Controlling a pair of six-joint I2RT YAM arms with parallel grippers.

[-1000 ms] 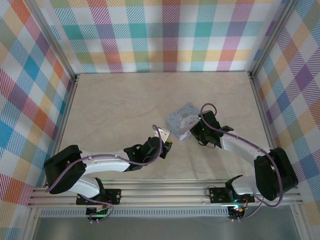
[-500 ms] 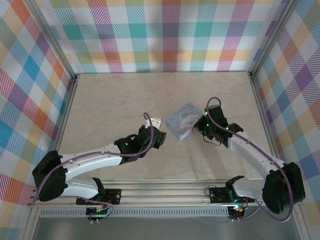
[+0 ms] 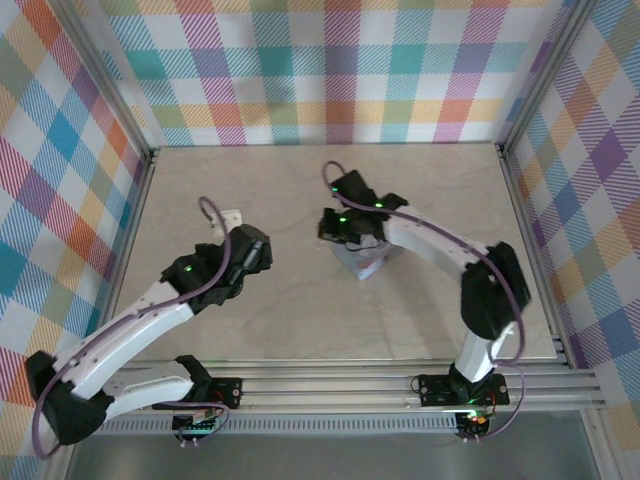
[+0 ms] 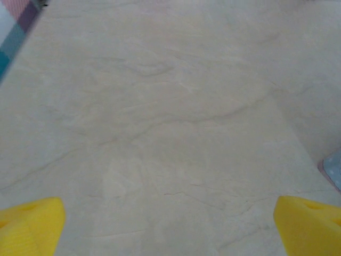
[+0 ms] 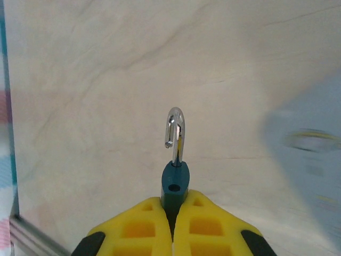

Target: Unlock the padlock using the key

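The shackle's loose end (image 5: 168,144) is clear of the padlock's body. I should keep moving my right gripper toward the open table (image 3: 262,291) by my left gripper and release the padlock.
My right gripper (image 5: 175,207) is shut on the padlock (image 5: 175,184), a small dark teal body held between the yellow fingers (image 5: 144,229). Its silver shackle (image 5: 176,133) points away from me, and its free end is out of the hole in the body. From above, the right gripper (image 3: 338,226) is over the table's middle, just left of the tin. My left gripper (image 3: 252,250) is further left, open over bare table. Its yellow fingertips (image 4: 29,224) stand wide apart with nothing between them. The key is out of view.
A pale blue cartoon-printed tin (image 3: 366,258) lies under the right forearm; it is a blur (image 5: 309,149) at the right wrist view's right edge. Plaid walls (image 3: 330,70) with metal rails enclose the marble-patterned table (image 3: 250,190).
My left gripper has opened, and its arm has swung left and away from the tin. My right arm has reached left past the tin with the padlock in its grip.
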